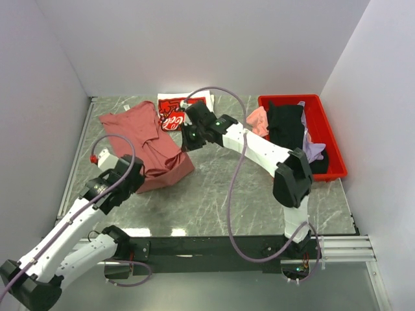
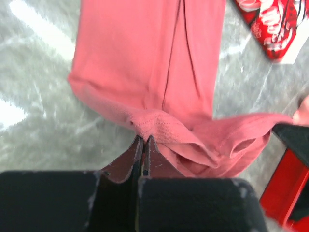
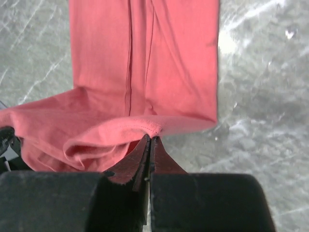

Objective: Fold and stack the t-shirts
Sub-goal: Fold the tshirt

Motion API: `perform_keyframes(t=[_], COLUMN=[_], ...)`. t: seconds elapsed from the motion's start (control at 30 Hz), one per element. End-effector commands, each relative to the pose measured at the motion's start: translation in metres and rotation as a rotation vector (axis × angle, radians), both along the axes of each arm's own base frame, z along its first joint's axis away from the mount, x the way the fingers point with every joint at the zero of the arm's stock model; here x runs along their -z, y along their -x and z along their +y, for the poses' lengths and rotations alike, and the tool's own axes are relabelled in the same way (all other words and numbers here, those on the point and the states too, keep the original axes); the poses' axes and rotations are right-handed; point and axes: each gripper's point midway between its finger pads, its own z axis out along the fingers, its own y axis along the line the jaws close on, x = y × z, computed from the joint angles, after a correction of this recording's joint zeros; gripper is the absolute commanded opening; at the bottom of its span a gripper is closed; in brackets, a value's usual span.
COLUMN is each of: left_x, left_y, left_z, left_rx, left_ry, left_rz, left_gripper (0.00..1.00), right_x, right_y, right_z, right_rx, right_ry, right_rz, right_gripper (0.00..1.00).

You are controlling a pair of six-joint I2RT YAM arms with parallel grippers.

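The hem's corners are in both grippers and the t-shirt's body is flat ahead. My left gripper should carry on moving forward and let go of the hem across the body.
The dusty-rose t-shirt lies on the table left of centre, partly folded, with its near edge lifted. My left gripper is shut on a corner of that hem, as the left wrist view shows with rose cloth stretching away. My right gripper is shut on the other hem corner, the cloth hanging in slack folds beside it. The red-and-white t-shirt lies folded at the back and shows in the left wrist view.
A red bin at the right holds black, pink and lavender shirts. White walls close in the grey marbled table on three sides. The right arm reaches across the middle.
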Motion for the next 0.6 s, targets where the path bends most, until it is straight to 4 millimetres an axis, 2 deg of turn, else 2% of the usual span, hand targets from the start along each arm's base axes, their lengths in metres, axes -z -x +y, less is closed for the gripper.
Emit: perform_keyframes(t=[0.0,0.03,0.07,0.1,0.17,0.2,0.27,0.3,0.37,0.57], left_x=[-0.022,-0.018,-0.016,-0.011,-0.010,-0.009,-0.009,-0.004,-0.002,0.014], left_y=[-0.029,-0.038,-0.041,-0.046,-0.053,-0.057,-0.065,-0.068,-0.074,-0.087], left_z=[0.004,0.013,0.011,0.021,0.027,0.031,0.034,0.039,0.046,0.064], left_rx=[0.035,-0.002,0.017,-0.007,-0.023,-0.032,-0.029,-0.042,-0.059,-0.090], left_ry=[-0.021,-0.015,0.007,-0.008,-0.008,-0.015,-0.017,-0.022,-0.030,-0.035], left_rz=[-0.093,-0.095,-0.085,-0.068,-0.072,-0.072,-0.090,-0.081,-0.079,-0.031], left_gripper=[0.00,0.00,0.01,0.00,0.00,0.00,0.00,0.00,0.00,0.00], right_x=[-0.029,-0.024,-0.025,-0.032,-0.022,-0.028,-0.015,-0.023,-0.014,-0.017], right_y=[-0.025,-0.030,-0.034,-0.037,-0.044,-0.048,-0.058,-0.063,-0.075,-0.098], right_z=[0.013,0.016,0.019,0.024,0.030,0.033,0.037,0.041,0.045,0.068], right_rx=[-0.005,-0.010,-0.014,-0.027,-0.041,-0.045,-0.055,-0.061,-0.059,-0.118], right_ry=[-0.063,-0.072,-0.081,-0.100,-0.100,-0.109,-0.100,-0.115,-0.116,-0.206], right_rz=[-0.057,-0.048,-0.049,-0.065,-0.051,-0.067,-0.064,-0.087,-0.093,-0.181], right_gripper=[0.00,0.00,0.00,0.00,0.00,0.00,0.00,0.00,0.00,0.00])
